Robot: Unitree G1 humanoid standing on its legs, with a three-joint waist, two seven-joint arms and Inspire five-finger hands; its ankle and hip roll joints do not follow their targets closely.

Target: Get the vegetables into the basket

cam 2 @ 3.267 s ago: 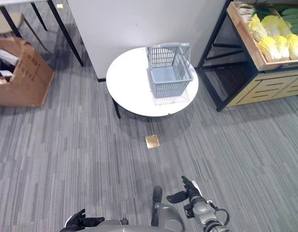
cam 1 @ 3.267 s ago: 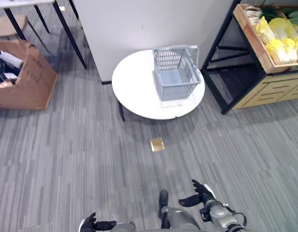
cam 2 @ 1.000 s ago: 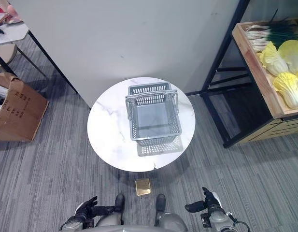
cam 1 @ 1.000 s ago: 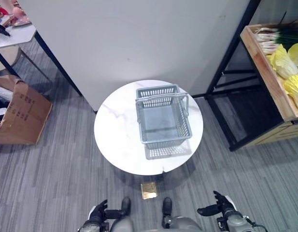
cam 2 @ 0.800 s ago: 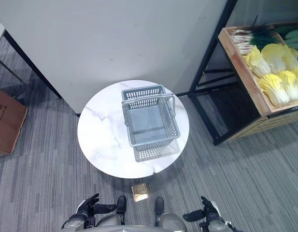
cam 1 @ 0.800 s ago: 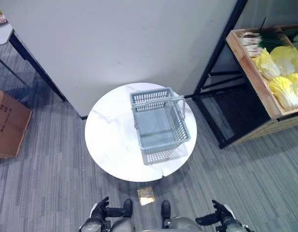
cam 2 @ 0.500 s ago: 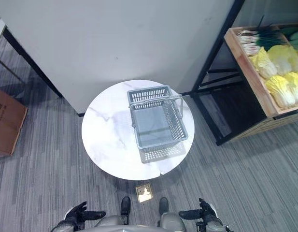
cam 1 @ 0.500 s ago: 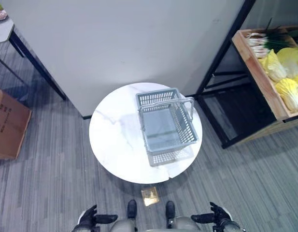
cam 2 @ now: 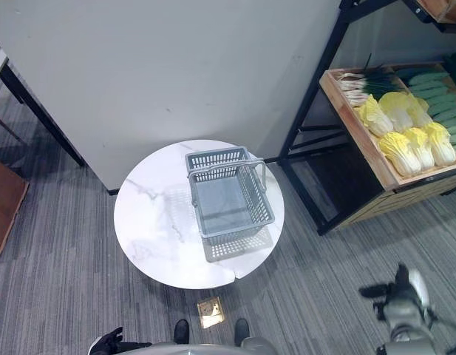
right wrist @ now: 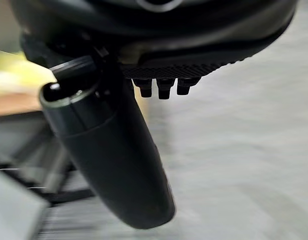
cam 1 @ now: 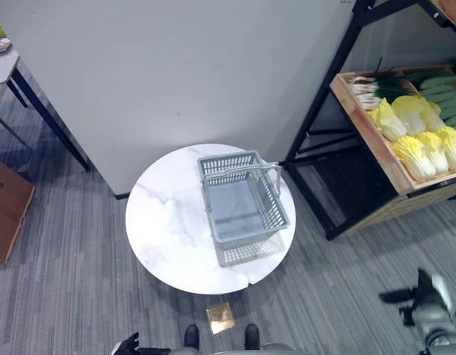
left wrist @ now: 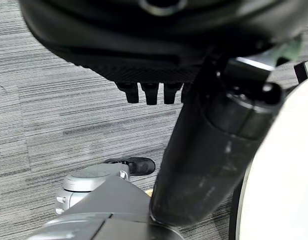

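The grey basket will hang below the raised handle with its opening up when the robot lifts and carries it, since the handle reaches across the basket from rim to rim.
An empty grey plastic basket with its handle up stands on the round white marble table. The vegetables lie in a wooden crate on the black shelf at the right: yellow cabbages, green onions and cucumbers. My right hand hangs open above the floor at the lower right, below the crate and well apart from it, holding nothing; its thumb is straight. My left hand sits at the bottom edge, open and empty, with its thumb extended.
The black shelf frame stands right of the table, against a white wall panel. A brass floor plate lies in front of the table. A cardboard box and a dark-legged table are at the left.
The camera has shifted and more of the shelf shows. My right hand has risen and swung out to the right toward the shelf. My left hand has dropped to the bottom edge.
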